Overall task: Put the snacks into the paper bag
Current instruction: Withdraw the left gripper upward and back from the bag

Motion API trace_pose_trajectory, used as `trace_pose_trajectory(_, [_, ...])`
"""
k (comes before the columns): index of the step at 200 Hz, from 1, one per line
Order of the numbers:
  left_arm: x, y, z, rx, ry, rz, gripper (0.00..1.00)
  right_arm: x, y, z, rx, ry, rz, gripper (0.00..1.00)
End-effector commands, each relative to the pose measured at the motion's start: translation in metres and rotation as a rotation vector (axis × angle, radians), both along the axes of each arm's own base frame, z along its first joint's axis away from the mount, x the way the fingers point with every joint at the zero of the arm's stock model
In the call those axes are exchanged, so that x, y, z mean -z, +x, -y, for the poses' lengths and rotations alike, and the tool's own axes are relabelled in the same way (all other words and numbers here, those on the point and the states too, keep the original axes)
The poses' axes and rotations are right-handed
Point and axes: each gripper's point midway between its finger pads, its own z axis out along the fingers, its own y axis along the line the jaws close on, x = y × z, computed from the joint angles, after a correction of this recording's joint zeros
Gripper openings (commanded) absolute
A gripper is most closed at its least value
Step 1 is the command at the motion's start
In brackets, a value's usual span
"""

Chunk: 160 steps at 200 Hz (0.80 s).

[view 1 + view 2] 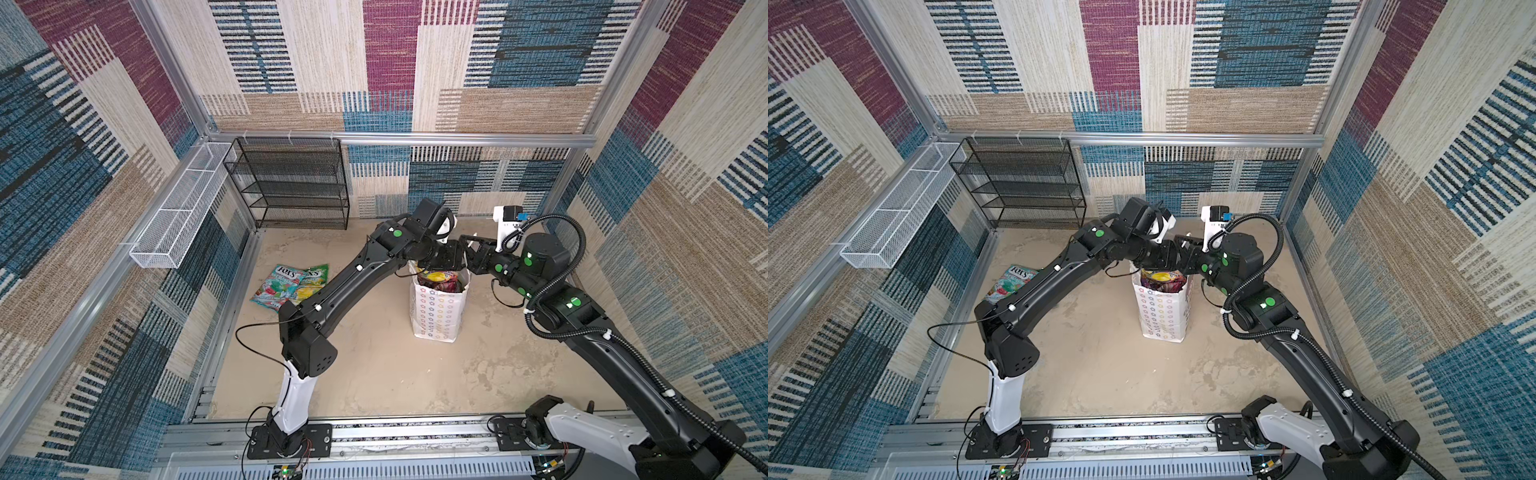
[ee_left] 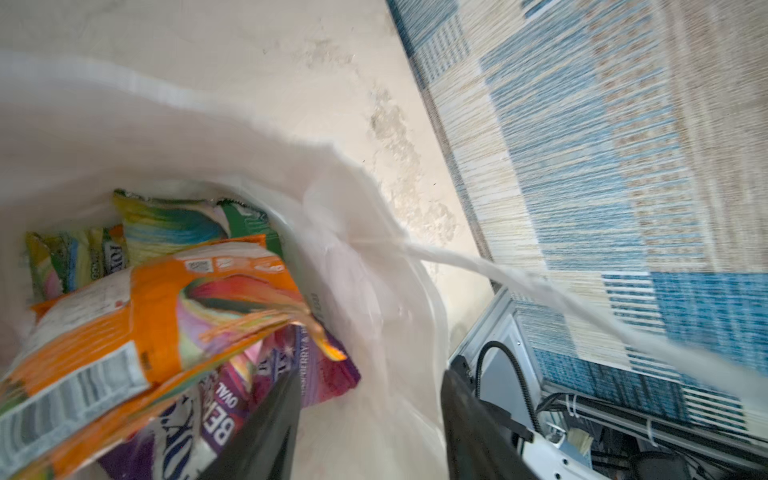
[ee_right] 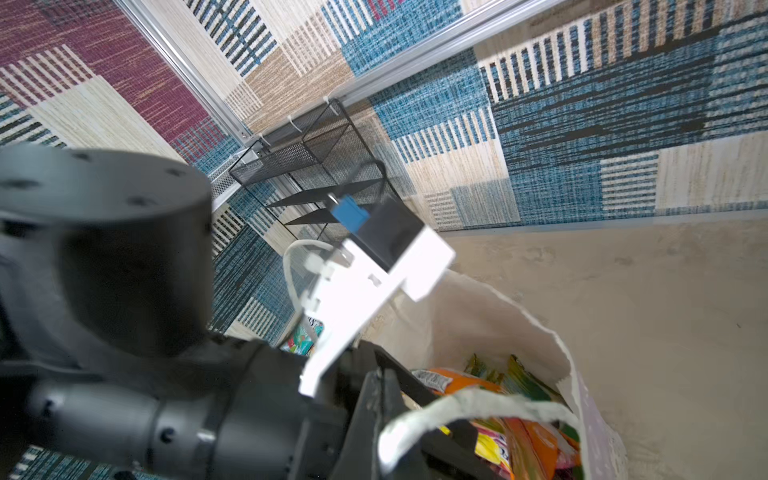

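The paper bag's free handle [image 3: 289,272] is looped around the robot's left gripper, so the right gripper needs to gently bring the other handle [image 3: 480,402] toward it while the left gripper pulls back out.
The white paper bag [image 1: 436,307] [image 1: 1163,311] stands upright mid-floor with several snacks [image 1: 438,280] [image 1: 1160,279] inside. My left gripper [image 1: 444,261] [image 2: 372,374] hangs in the bag's mouth, open, with nothing between its jaws. An orange packet [image 2: 124,332] lies loose on top of a purple one [image 2: 291,374]. My right gripper [image 1: 471,251] [image 3: 380,378] is at the bag's right rim, shut on the white cord handle [image 3: 478,401] [image 2: 540,286], which bows in a slack arch. A teal packet [image 1: 276,282] and a yellow-green packet [image 1: 309,282] lie on the floor to the left.
A black mesh rack [image 1: 291,183] stands against the back wall. A white wire basket [image 1: 178,208] hangs on the left wall. Carpeted walls and aluminium rails close in the sandy floor [image 1: 374,365].
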Motion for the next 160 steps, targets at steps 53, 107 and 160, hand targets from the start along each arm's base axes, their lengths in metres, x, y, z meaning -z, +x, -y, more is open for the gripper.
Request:
trace_pose_trajectory(53, [-0.104,-0.019,-0.054,-0.076,-0.084,0.227,0.79,0.0,-0.003,0.0,-0.007,0.0,-0.002,0.01])
trace_pose_trajectory(107, [-0.083,-0.004,-0.113,-0.249,0.087,0.243,0.79,0.002,-0.002,-0.001,-0.007,-0.004,-0.009,0.01])
trace_pose_trajectory(160, [-0.077,0.01,-0.178,-0.424,0.158,0.286,0.99,0.001,-0.003,0.0,-0.007,-0.003,-0.007,0.02])
